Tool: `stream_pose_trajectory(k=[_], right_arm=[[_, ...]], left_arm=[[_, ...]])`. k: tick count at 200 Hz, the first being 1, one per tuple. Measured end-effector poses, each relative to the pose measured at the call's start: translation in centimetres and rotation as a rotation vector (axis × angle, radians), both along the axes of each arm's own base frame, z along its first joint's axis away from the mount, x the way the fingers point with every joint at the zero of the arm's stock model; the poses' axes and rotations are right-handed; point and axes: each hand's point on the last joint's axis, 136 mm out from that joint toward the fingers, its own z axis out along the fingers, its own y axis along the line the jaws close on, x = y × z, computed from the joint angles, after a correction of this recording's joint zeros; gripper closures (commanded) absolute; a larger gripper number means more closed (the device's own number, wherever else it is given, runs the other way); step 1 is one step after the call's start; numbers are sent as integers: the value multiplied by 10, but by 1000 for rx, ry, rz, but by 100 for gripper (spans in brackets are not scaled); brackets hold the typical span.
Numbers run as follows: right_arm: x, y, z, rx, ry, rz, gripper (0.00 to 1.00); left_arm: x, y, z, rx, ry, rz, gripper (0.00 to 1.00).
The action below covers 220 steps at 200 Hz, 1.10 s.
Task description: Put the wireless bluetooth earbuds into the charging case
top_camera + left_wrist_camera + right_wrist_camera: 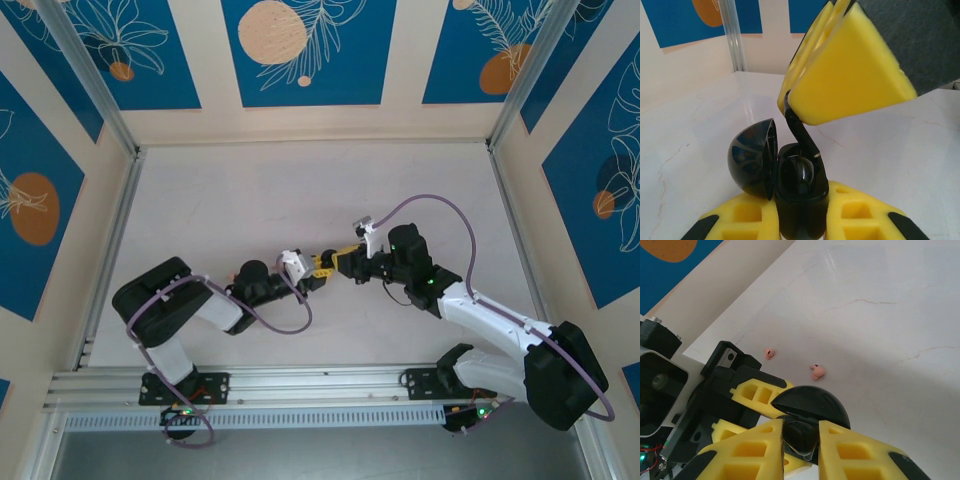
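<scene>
The black earbud (801, 132) is slanting over the edge of the charging case, so my right gripper should open, move back and straighten the earbud down into the open cavity (799, 171).
My left gripper (801, 221) is shut on the body of the black charging case (807, 197), held upright with its domed lid (750, 157) swung open to the left. In the left wrist view, my right gripper (790, 102) is shut on a glossy black earbud (802, 131), whose lower end reaches into the case's open cavity. A rounded black bud body (800, 175) shines inside the cavity; I cannot tell if it belongs to the held one. In the right wrist view the right gripper (801, 440) pinches that black bud just under the lid (812, 402). The grippers (318, 266) meet at mid-table.
Two salmon-pink earbuds (769, 353) (816, 372) lie loose on the white marbled tabletop (880, 330) just beyond the case. The left gripper's black mount (715, 385) crowds the left. Walls and metal posts (120, 120) ring the table; a rail (320, 380) runs along the near edge.
</scene>
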Motion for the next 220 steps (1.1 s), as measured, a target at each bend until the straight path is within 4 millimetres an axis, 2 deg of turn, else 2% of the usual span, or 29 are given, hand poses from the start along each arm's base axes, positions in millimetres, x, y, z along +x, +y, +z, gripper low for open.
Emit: stream_pose_trajectory(k=[110,194,220], right_arm=[[-3,5,3,15,-17,29,77],[-10,9,3,17,-20,73,63],[-11,10,3,20,-19,83,53]], left_arm=[[-1,1,10,-22,-9,-1,84],[-1,1,13,-25,-13,-1,84],[-1,1,12,-21,-11,-1,84]])
